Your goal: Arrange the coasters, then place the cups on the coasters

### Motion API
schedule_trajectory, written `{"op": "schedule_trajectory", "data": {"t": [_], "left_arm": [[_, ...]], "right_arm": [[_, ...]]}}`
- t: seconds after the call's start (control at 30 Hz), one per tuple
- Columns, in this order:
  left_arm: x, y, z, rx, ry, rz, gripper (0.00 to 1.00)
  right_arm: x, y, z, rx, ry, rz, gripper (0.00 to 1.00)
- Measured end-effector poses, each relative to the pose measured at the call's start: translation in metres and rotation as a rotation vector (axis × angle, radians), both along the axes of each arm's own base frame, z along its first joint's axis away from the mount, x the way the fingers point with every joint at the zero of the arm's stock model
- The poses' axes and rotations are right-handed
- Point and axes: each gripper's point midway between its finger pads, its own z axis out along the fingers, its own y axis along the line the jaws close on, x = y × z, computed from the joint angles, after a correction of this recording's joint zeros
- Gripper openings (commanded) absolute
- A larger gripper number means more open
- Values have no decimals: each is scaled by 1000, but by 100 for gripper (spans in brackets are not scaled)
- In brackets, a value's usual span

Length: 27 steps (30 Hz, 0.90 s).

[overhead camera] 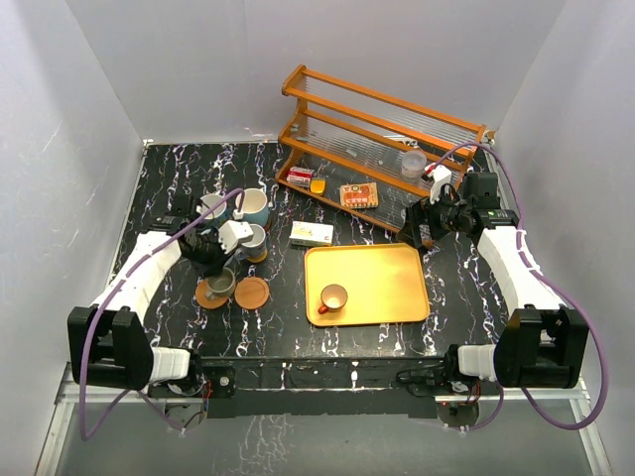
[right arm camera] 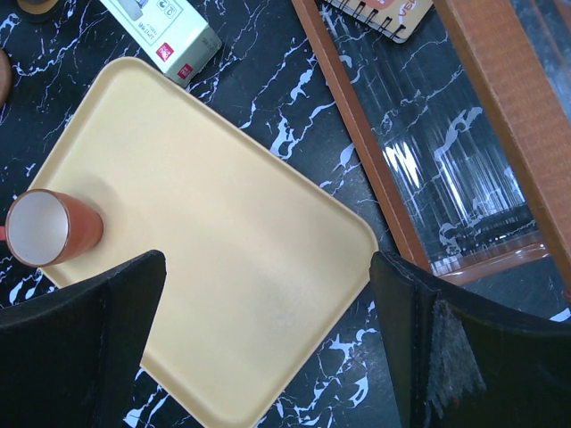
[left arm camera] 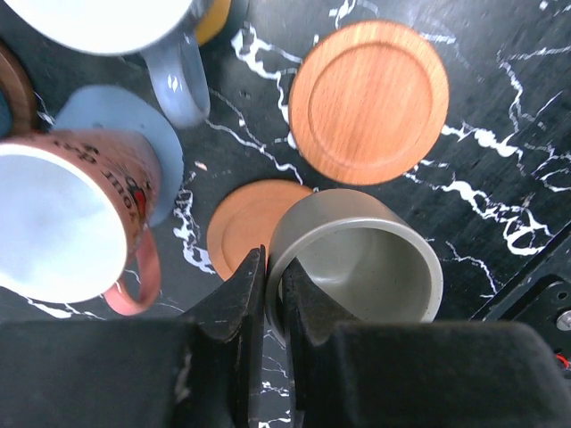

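The olive-grey cup (overhead camera: 221,283) is hanging upright over the free orange coaster (overhead camera: 206,297) nearest the pink cup, so the robot's left gripper goes on lowering it until its base sits on that coaster.
My left gripper (left arm camera: 275,267) is shut on the near rim of an olive-grey cup (left arm camera: 357,259), one finger inside and one outside. The cup sits partly over an orange coaster (left arm camera: 245,223); I cannot tell whether it touches it. A second orange coaster (left arm camera: 368,100) lies bare beside it. A pink cup (left arm camera: 62,223) stands on the blue-grey coaster (left arm camera: 134,134), with a grey cup (left arm camera: 116,27) behind. From above, the left gripper (overhead camera: 213,260) holds the olive cup (overhead camera: 220,283). An orange-brown cup (overhead camera: 333,297) stands on the tray. My right gripper (right arm camera: 268,276) hangs open above the tray, holding nothing.
The yellow tray (overhead camera: 382,288) lies at centre right. A wooden rack (overhead camera: 377,139) leans at the back right with small items on it. A white box (overhead camera: 312,233) lies behind the tray. More cups (overhead camera: 255,205) cluster behind the left gripper.
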Motion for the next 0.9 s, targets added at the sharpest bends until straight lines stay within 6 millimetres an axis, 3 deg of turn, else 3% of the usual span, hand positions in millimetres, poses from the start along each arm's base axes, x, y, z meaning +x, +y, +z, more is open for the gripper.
{"op": "schedule_trajectory", "data": {"t": [0.23,0.9], "left_arm": [[-7,23,-20,6,17,6,0],[0,38,-41,-43,53,-46,0]], "right_arm": [[0,1,-1,5,5,5,98],[-3,1,-10,0,41,14,98]]}}
